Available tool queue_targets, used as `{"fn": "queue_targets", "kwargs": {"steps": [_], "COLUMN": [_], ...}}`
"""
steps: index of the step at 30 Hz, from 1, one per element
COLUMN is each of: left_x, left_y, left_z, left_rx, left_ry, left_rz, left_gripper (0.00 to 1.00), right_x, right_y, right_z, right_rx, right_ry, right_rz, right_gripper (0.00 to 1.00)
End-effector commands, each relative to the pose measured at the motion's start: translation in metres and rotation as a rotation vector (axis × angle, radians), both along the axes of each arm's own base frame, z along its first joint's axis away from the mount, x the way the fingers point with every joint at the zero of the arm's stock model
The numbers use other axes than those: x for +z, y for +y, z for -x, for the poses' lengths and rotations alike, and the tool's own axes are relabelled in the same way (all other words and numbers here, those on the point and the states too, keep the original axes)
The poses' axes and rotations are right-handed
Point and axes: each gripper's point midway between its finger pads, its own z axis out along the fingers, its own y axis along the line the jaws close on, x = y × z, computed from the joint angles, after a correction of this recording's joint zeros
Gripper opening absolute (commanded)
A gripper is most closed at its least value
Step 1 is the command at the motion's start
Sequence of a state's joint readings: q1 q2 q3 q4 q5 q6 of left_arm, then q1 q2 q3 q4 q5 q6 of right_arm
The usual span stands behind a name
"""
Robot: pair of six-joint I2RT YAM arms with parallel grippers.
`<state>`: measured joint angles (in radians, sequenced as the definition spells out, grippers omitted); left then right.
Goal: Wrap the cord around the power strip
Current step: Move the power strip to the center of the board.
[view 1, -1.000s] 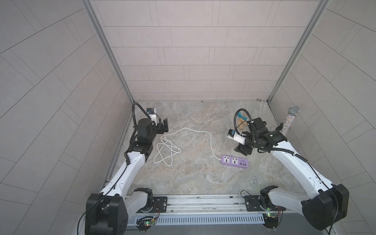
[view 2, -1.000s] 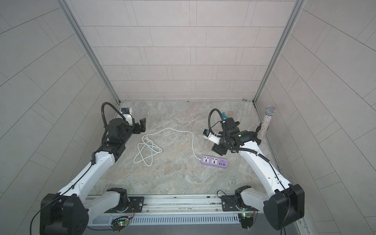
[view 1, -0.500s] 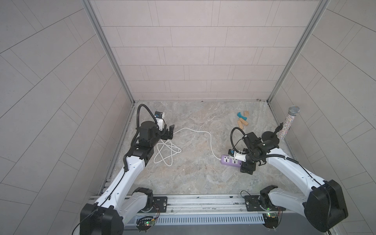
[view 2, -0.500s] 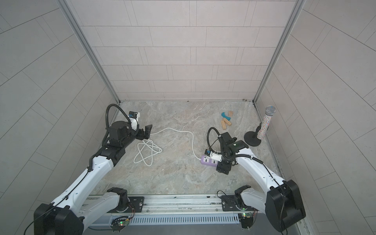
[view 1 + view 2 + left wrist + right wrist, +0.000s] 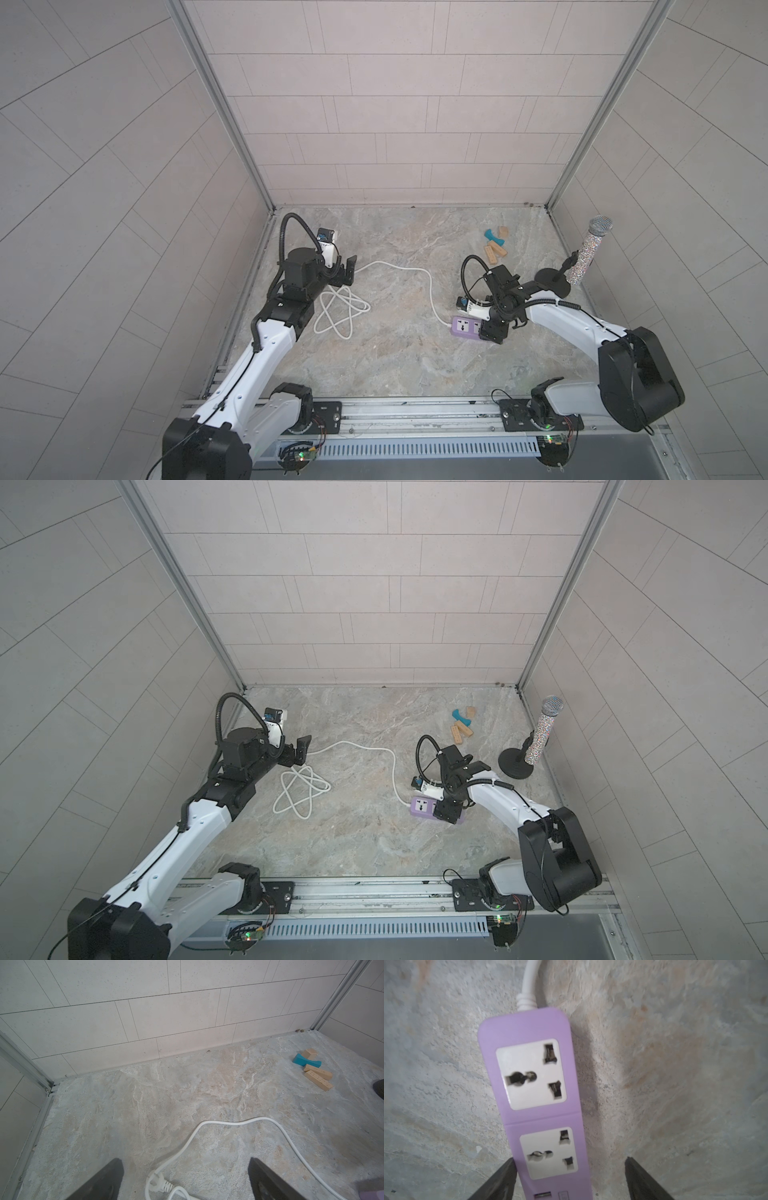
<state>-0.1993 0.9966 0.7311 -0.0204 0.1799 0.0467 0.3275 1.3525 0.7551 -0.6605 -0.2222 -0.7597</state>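
The power strip's long side (image 5: 512, 1140) is at a slant against a finger of my right gripper. I should straighten my right gripper over the power strip's USB end (image 5: 554, 1193) before I grip and lift.
The lilac power strip (image 5: 466, 327) (image 5: 420, 807) lies flat on the stone floor at the right, sockets up (image 5: 533, 1095). Its white cord (image 5: 399, 267) (image 5: 365, 746) runs left across the floor into a loose coil (image 5: 340, 307), and the white plug (image 5: 156, 1185) lies by that coil. My right gripper (image 5: 492, 332) (image 5: 570, 1160) is open and straddles the strip's USB end. One finger (image 5: 500, 1182) sits against one long side, with a gap on the other side. My left gripper (image 5: 348, 270) (image 5: 185, 1162) hangs open just above the plug, holding nothing.
Tan wooden blocks and a teal piece (image 5: 494, 247) (image 5: 311, 1070) lie at the back right. A glittery microphone (image 5: 588, 253) on a black round stand stands by the right wall. Tiled walls close in the floor on three sides.
My right gripper has come down from behind the strip and now straddles its end. My left gripper has moved a little to the front and right, over the cord's plug end.
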Motion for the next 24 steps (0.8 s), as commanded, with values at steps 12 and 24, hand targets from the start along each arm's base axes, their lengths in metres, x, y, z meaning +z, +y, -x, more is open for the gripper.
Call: {"fn": "queue_targets", "kwargs": {"steps": [12, 24], "left_x": [0.001, 0.005], "left_y": [-0.002, -0.002], "left_z": [0.006, 0.008], "left_rx": [-0.027, -0.030], "left_ry": [-0.013, -0.021], "left_rz": [-0.037, -0.039], "left_gripper": [0.99, 0.99], "right_x": [-0.012, -0.007], "right_y": [0.023, 0.082], "right_z": [0.003, -0.017], "right_rx": [0.030, 0.029], "right_ry": [0.070, 0.141], "right_rz": [-0.052, -0.089], "right_gripper": [0.63, 0.44]}}
